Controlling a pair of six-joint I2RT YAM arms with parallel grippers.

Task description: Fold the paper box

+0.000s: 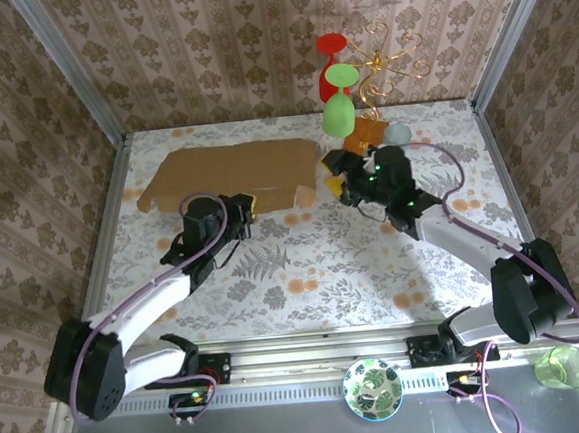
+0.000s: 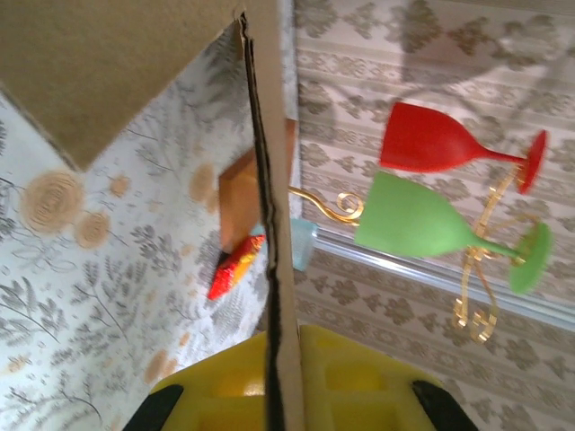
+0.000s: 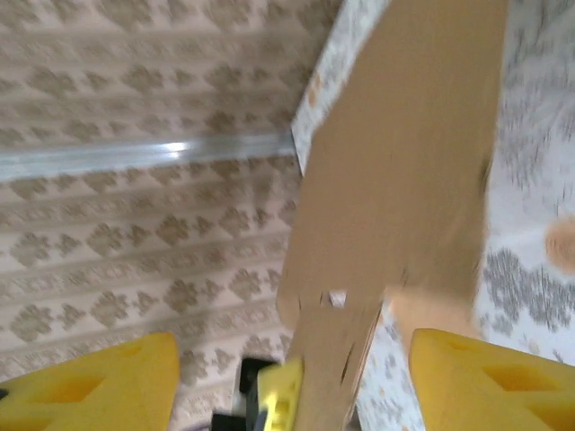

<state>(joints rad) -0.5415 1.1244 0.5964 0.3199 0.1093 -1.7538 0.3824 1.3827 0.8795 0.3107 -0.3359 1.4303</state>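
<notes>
The paper box's fold lines are marked by slots and a bent flap, so its panels will bend there when the robot lifts and turns the box.
The paper box is a flat brown die-cut cardboard sheet at the back of the table. My left gripper holds its near edge. In the left wrist view the yellow fingers press from both sides on the thin cardboard edge, which runs straight up between them. My right gripper is at the sheet's right end. Its yellow fingers stand wide apart, and the box's end flap reaches down between them, blurred.
A gold stand with red and green wine glasses rises at the back right. Beside its orange-brown wooden base is a pale blue cup. A patterned plate and a green cup sit by the arm bases.
</notes>
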